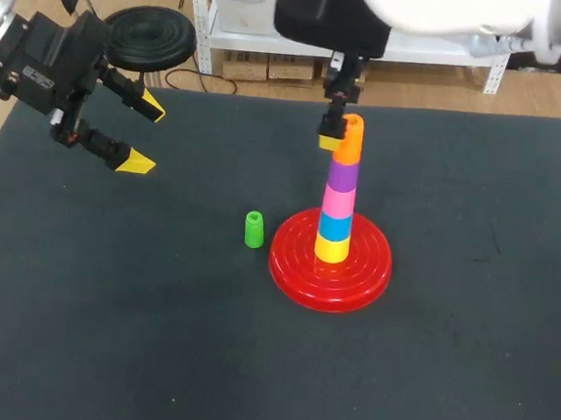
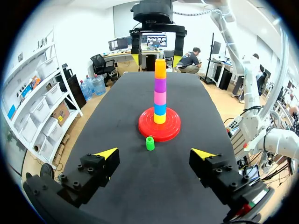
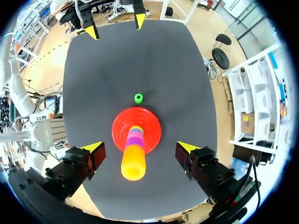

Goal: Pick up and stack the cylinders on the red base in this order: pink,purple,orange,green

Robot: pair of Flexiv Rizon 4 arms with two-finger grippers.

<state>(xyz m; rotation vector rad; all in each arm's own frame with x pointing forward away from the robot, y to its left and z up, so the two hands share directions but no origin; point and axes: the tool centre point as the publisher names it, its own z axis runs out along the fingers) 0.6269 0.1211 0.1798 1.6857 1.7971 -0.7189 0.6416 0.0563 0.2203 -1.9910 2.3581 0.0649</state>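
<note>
The green cylinder will slide over the orange top when I lower it, because the orange cylinder looks taller than the purple cylinder below.
The red base carries a tower: yellow, blue, pink, purple, with the orange cylinder on top. The green cylinder stands on the mat just left of the base. My right gripper hangs over the tower, open, its fingers wide on either side of the orange cylinder without touching it. My left gripper is open and empty at the far left, well away from the green cylinder.
A dark mat covers the whole table. Apart from the base, the tower and the green cylinder, nothing else stands on it.
</note>
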